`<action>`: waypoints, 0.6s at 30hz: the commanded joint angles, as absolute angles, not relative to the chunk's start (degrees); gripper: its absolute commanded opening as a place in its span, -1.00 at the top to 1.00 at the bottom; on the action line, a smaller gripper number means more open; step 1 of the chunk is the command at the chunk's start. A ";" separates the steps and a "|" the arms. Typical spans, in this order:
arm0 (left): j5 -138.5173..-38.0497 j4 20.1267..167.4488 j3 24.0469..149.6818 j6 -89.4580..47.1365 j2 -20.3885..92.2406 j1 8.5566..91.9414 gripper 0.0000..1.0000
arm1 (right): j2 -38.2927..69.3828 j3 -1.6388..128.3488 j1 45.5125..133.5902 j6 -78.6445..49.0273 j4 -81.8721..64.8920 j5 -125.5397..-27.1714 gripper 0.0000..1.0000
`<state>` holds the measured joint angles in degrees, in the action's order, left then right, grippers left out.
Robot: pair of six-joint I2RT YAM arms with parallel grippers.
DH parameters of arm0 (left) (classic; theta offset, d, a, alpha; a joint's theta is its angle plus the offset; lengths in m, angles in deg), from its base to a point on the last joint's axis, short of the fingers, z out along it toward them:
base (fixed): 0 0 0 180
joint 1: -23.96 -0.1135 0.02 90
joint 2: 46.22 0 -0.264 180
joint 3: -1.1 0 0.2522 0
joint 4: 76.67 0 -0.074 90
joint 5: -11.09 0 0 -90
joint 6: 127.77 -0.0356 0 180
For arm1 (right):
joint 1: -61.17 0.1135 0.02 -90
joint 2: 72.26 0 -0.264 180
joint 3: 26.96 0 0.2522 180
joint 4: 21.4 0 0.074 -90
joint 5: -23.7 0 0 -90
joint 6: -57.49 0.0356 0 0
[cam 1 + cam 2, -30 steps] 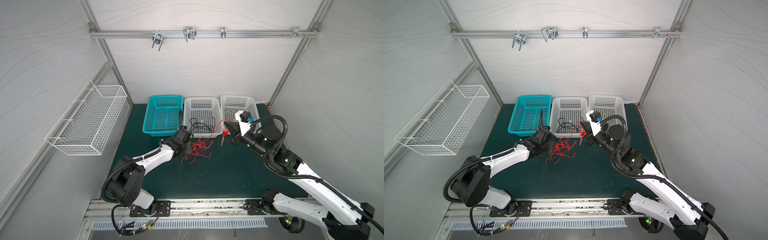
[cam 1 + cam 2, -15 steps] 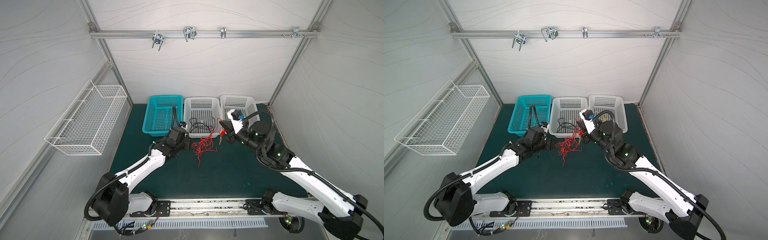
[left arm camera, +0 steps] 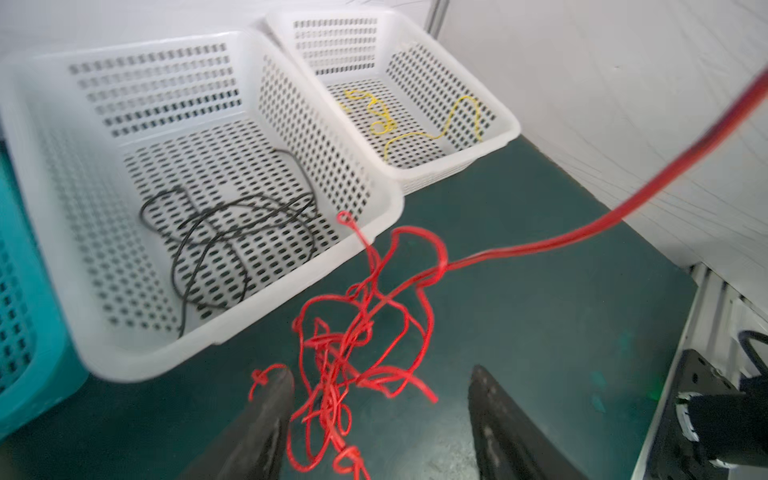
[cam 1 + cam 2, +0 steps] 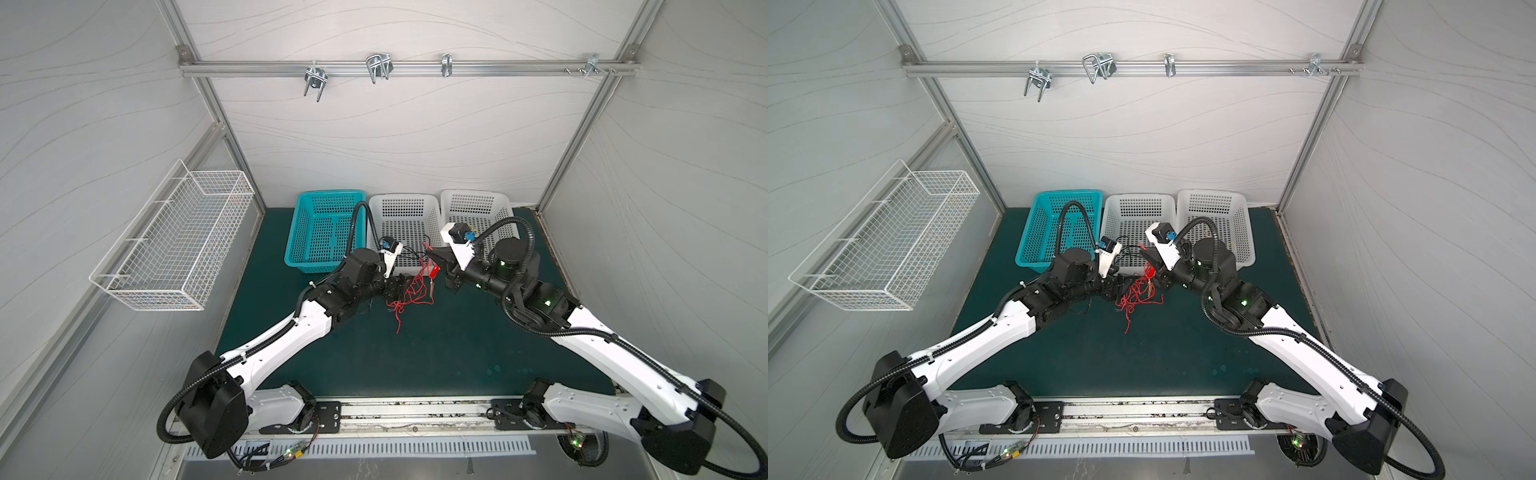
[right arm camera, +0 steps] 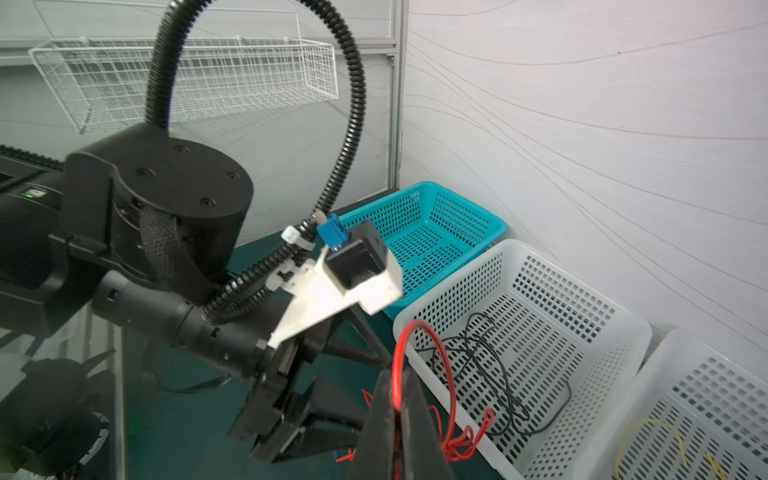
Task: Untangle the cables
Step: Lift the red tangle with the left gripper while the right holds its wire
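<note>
I should take the strand of cable (image 3: 552,241) from my right gripper with my left gripper, because the red tangle (image 3: 344,340) hangs bunched from it. That will free my right gripper for the tangle's loops.
A red cable (image 4: 409,291) (image 4: 1133,297) hangs as a tangled bundle in front of the white baskets. My right gripper (image 5: 397,399) (image 4: 430,253) is shut on one red strand, which loops above its fingertips. A red clip (image 4: 434,272) dangles just under it. My left gripper (image 3: 380,386) (image 4: 401,286) is open, its fingers (image 3: 274,399) on either side of the red tangle (image 3: 357,332) without pinching it. A black cable (image 3: 232,232) (image 5: 490,374) lies in the middle white basket. A yellow cable (image 3: 415,120) lies in the far-right white basket.
Three baskets stand in a row at the back of the green mat: teal (image 4: 324,199), white (image 4: 405,197), white (image 4: 473,193). A white wire basket (image 4: 174,245) hangs on the left wall. The two wrists are close together above the mat.
My left gripper's jaws have opened wider and its arm has stretched forward and risen. The right gripper has shifted left toward the left gripper, and the red tangle has drawn in under it.
</note>
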<state>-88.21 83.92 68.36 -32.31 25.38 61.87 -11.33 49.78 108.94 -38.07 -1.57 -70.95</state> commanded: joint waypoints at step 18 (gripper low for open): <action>-89.59 93.87 75.59 -34.08 28.92 63.02 0.96 | -16.94 48.14 109.08 -36.65 -2.55 -76.40 1.00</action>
